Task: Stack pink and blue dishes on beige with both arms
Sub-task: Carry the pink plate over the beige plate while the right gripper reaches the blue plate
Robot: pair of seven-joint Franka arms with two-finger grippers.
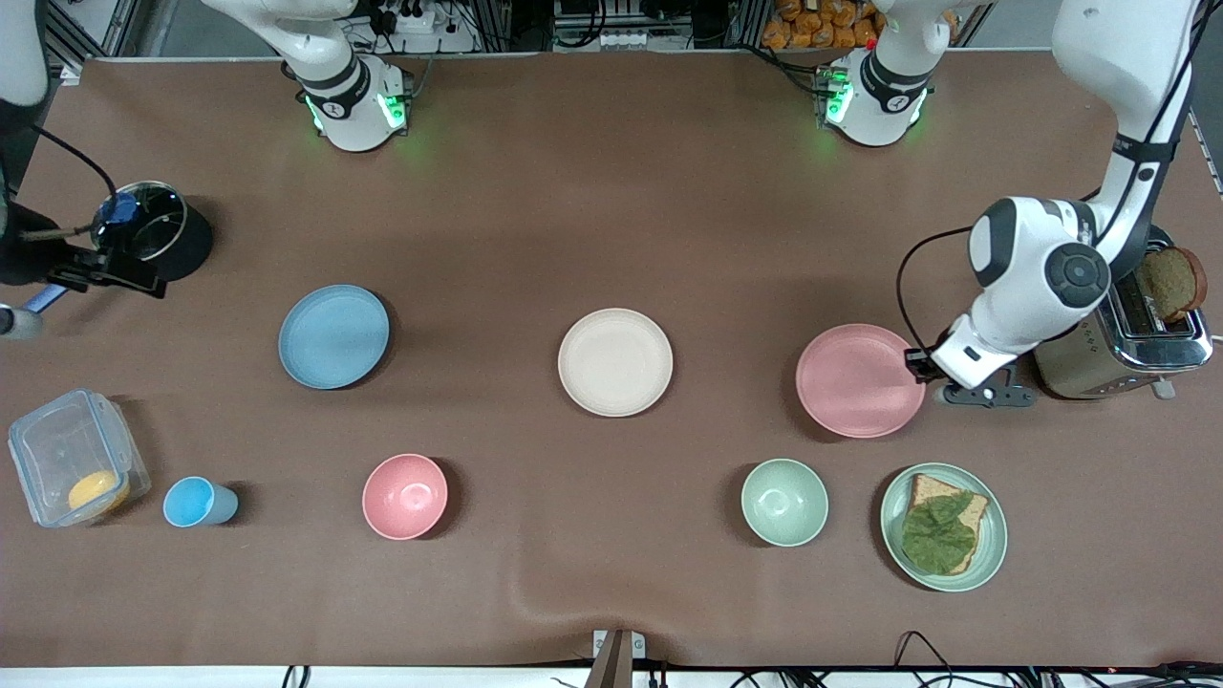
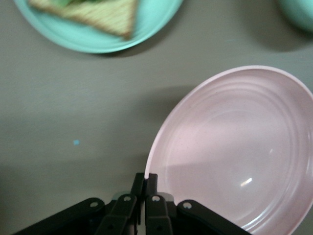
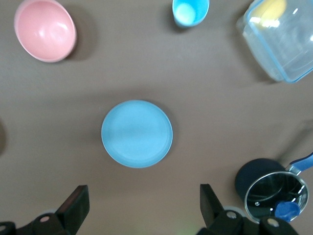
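Observation:
The light blue plate (image 1: 333,336) looks just as wide as the beige plate (image 1: 615,362), so it should cover the stack beneath from sight when I lower it.
The pale pink plate (image 1: 855,380) lies toward the left arm's end of the table. My left gripper (image 1: 917,366) is shut on its rim, the edge pinched between the fingers (image 2: 152,182) on the side next to the toaster. The beige plate (image 1: 615,362) sits bare at the table's middle. The light blue plate (image 1: 333,336) lies toward the right arm's end. High over the table beside the blue plate (image 3: 137,133), my right gripper (image 3: 142,208) hangs open and holds nothing. It is at the left edge of the front view.
Nearer the front camera stand a blue cup (image 1: 196,502), a pink bowl (image 1: 405,496), a green bowl (image 1: 784,502) and a green plate (image 1: 984,564) with toast and lettuce. A toaster (image 1: 1123,334) stands by the left gripper. A clear container (image 1: 72,459) and a lidded black pot (image 1: 153,229) are at the right arm's end.

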